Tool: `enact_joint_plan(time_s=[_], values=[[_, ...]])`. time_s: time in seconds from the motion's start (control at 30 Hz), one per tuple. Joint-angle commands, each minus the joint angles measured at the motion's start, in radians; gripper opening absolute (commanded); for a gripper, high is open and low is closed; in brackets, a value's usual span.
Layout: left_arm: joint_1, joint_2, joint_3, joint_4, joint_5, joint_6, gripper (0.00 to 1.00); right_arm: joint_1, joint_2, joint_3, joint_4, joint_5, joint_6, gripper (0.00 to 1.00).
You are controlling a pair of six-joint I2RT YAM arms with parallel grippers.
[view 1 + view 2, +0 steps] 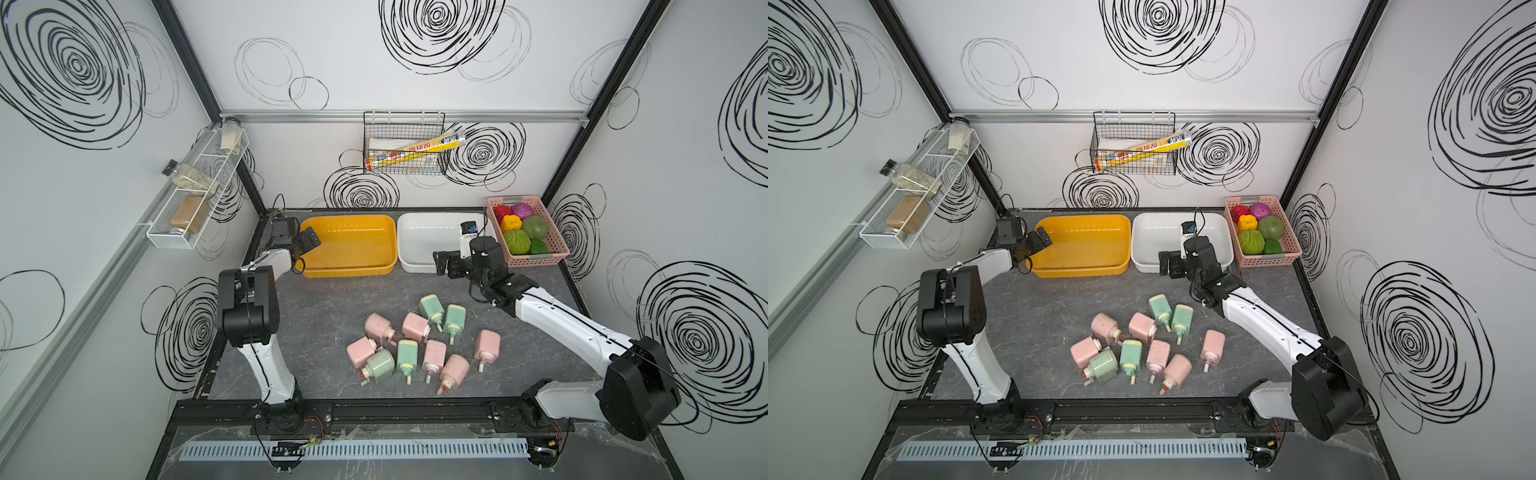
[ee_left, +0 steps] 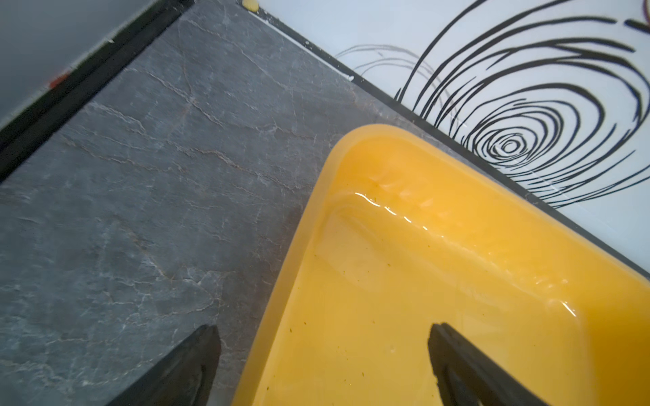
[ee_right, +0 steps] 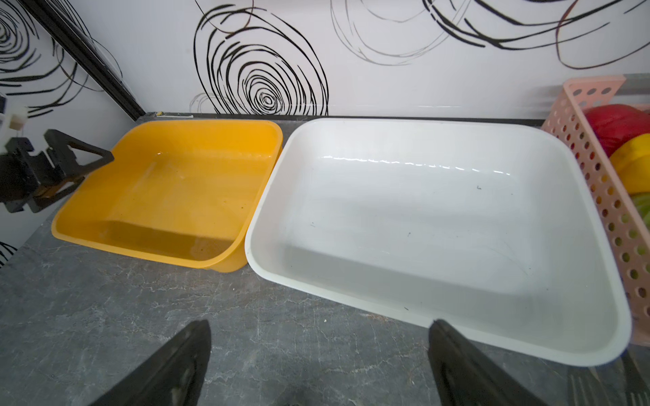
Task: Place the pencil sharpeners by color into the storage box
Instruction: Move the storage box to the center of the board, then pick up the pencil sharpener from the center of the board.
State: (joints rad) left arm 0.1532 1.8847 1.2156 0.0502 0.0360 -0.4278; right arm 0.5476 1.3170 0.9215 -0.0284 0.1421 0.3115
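The lone pink pencil sharpener (image 1: 487,347) sits clear of the cluster, so my right gripper keeps moving toward its body (image 1: 487,343) until the open fingers are on both sides of it, and then closes.
Several pencil sharpeners lie in a loose cluster on the grey table in both top views, pink ones (image 1: 415,326) mixed with mint green ones (image 1: 432,307). At the back stand a yellow storage box (image 1: 349,272) and a white storage box (image 1: 415,266), both empty. My left gripper (image 1: 306,246) is open, straddling the yellow box's (image 2: 309,218) left rim in the left wrist view (image 2: 322,327). My right gripper (image 1: 439,262) is open over the table just in front of the white box (image 3: 422,123), with nothing between its fingers (image 3: 319,321).
A pink perforated basket (image 1: 536,257) of toy fruits and vegetables stands at the back right, beside the white box. A wire basket (image 1: 405,143) hangs on the back wall and a white jar rack (image 1: 195,195) on the left wall.
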Motion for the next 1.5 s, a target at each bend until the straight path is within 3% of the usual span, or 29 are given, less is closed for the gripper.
enact_joint_plan(time_s=[0.0,0.23,0.43,0.6,0.8,1.07,1.3,1.47], values=[[-0.008,-0.098,-0.035,0.029,-0.056,0.005,0.99,0.004,-0.041,-0.014,-0.100,0.048,0.032,1.00],[-0.129,-0.285,-0.164,0.058,-0.172,-0.043,0.99,0.005,-0.145,-0.091,-0.265,0.035,0.122,1.00],[-0.423,-0.426,-0.244,0.037,-0.284,-0.073,0.99,0.006,-0.272,-0.138,-0.467,0.086,0.218,1.00],[-0.665,-0.484,-0.271,0.031,-0.181,-0.059,0.99,0.005,-0.353,-0.174,-0.579,0.073,0.250,1.00],[-0.913,-0.525,-0.288,-0.007,-0.135,-0.003,0.99,0.005,-0.391,-0.199,-0.703,0.049,0.301,1.00],[-1.185,-0.578,-0.351,-0.002,-0.018,0.225,0.99,0.006,-0.454,-0.210,-0.823,0.028,0.404,1.00],[-1.239,-0.571,-0.392,0.015,0.111,0.310,0.99,0.009,-0.518,-0.270,-0.871,-0.038,0.494,1.00],[-1.245,-0.576,-0.421,0.044,0.181,0.346,0.99,0.037,-0.521,-0.285,-0.872,0.009,0.554,0.98]])
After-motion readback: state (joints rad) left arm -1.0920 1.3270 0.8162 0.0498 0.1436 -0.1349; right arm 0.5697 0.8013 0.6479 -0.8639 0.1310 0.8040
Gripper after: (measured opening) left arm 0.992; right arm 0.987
